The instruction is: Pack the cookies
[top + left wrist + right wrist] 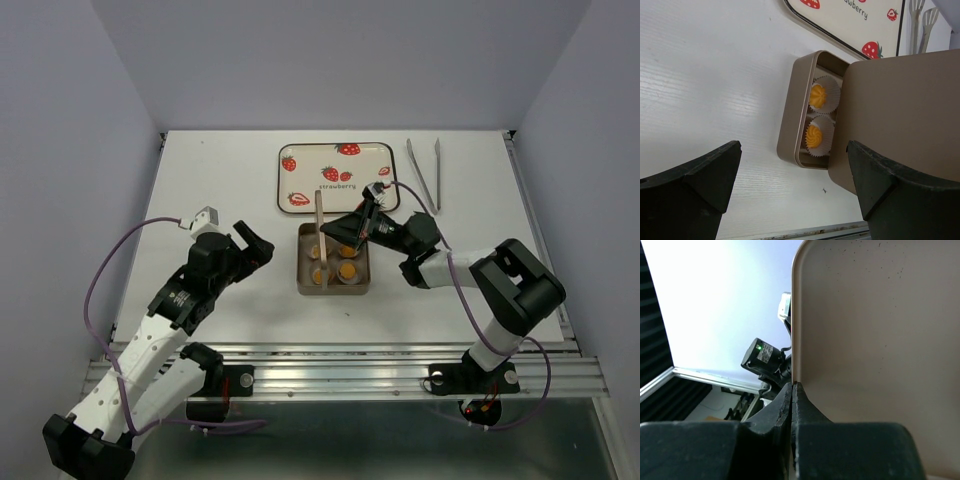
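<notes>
The gold lid (321, 245) stands on edge over the loose box, so my left gripper should steady the box's side (301, 260) before my right gripper tips the lid down.
Several orange-yellow cookies (347, 270) sit in white paper cups inside a gold tin box (303, 262) at the table's middle. In the left wrist view two cookies (817, 96) show in the box (790, 115); the rest are hidden behind the lid (900, 115). My right gripper (335, 230) is shut on the gold lid (320, 215), holding it on edge, upright over the box. In the right wrist view the gripper (792, 387) pinches the lid (880, 330) at its edge. My left gripper (258, 250) is open and empty, left of the box, and its own view (792, 150) shows it wide open.
A strawberry-printed tray (320, 160) lies behind the box and also shows in the left wrist view (855, 25). Metal tongs (425, 175) lie at the back right, beside the tray. White walls close in the table on three sides.
</notes>
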`<act>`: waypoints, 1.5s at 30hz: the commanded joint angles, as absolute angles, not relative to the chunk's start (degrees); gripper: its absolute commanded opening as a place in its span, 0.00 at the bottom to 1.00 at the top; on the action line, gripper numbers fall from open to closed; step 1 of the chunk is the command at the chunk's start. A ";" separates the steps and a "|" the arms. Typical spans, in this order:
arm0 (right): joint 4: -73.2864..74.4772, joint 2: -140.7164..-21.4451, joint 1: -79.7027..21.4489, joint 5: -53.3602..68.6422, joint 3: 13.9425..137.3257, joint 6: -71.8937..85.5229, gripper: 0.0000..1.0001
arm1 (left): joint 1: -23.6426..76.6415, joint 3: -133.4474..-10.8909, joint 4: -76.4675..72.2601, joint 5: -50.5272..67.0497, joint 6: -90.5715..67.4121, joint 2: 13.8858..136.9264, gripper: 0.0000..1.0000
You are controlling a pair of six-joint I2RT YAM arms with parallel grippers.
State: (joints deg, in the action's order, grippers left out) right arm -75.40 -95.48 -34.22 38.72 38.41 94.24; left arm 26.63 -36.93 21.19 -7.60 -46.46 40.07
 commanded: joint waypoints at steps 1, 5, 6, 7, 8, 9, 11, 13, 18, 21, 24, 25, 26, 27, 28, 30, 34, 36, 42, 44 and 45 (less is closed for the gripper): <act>-85.08 -97.03 -34.72 39.20 38.50 95.01 0.04 | 26.89 -37.79 21.27 -8.52 -46.67 39.82 0.99; -84.82 -97.47 -34.72 39.55 38.76 94.83 0.08 | 26.90 -37.88 21.27 -8.70 -46.76 39.99 0.99; -84.81 -97.64 -34.72 39.55 38.93 94.83 0.09 | 26.98 -37.88 21.27 -8.70 -46.76 40.08 0.99; -84.90 -97.82 -34.72 39.81 39.02 94.75 0.11 | 26.90 -37.88 21.27 -8.70 -46.67 40.17 0.99; -84.99 -98.08 -34.72 39.81 39.20 95.18 0.12 | 26.98 -37.97 21.27 -8.79 -46.76 40.17 0.99; -85.95 -98.61 -34.72 40.08 39.29 95.62 0.13 | 26.90 -37.97 21.27 -8.88 -46.76 40.25 0.99; -86.57 -98.88 -34.19 40.25 39.55 96.06 0.15 | 26.98 -37.97 21.36 -8.96 -46.76 40.17 0.99; -86.05 -98.88 -33.67 40.87 40.25 95.89 0.18 | 26.98 -38.14 21.36 -9.14 -46.76 40.25 0.99; -82.27 -96.77 -32.43 41.40 40.08 93.25 0.25 | 26.89 -38.76 21.71 -10.02 -46.67 40.69 0.99; -81.04 -94.75 -31.03 41.92 39.29 92.46 0.24 | 26.98 -38.85 21.62 -10.11 -46.58 40.96 0.99; -78.75 -92.73 -31.03 42.98 39.81 91.23 0.18 | 26.89 -38.59 21.36 -10.02 -46.67 41.48 0.99; -78.75 -92.20 -31.03 43.59 40.08 90.97 0.17 | 26.98 -38.50 21.27 -9.85 -46.58 41.66 0.99; -78.23 -91.59 -31.03 44.38 40.43 90.71 0.13 | 26.98 -37.80 20.75 -9.15 -46.67 41.92 0.99; -77.27 -90.19 -31.03 44.99 40.69 90.01 0.08 | 26.98 -37.18 20.13 -7.14 -46.67 42.36 0.99; -76.56 -89.39 -31.03 45.61 41.04 89.74 0.07 | 26.90 -36.57 19.43 -5.90 -46.58 42.62 0.99; -75.41 -87.90 -31.03 46.75 40.87 89.47 0.04 | 27.16 -34.20 17.32 -4.05 -46.84 43.33 0.99; -74.45 -84.38 -31.03 48.78 39.12 89.30 0.01 | 28.82 -29.98 12.32 -0.27 -48.77 44.56 0.99; -71.91 -81.83 -31.03 49.30 39.02 87.11 0.01 | 30.49 -27.60 8.36 1.67 -49.83 45.35 0.99; -55.21 -74.98 -31.03 49.66 41.22 72.96 0.01 | 34.62 -27.07 2.03 1.32 -51.15 52.99 0.92; -53.71 -74.10 -30.41 50.09 40.87 71.81 0.01 | 36.03 -28.03 1.50 0.62 -50.80 56.93 0.85; -53.44 -74.09 -30.41 50.27 40.61 71.81 0.01 | 36.38 -28.39 1.41 0.62 -50.71 58.26 0.82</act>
State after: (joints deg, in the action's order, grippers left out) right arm -58.54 -76.03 -30.81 48.88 38.63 78.61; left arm 34.61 -26.79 6.48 0.47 -50.59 54.13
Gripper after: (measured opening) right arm 0.016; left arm 0.866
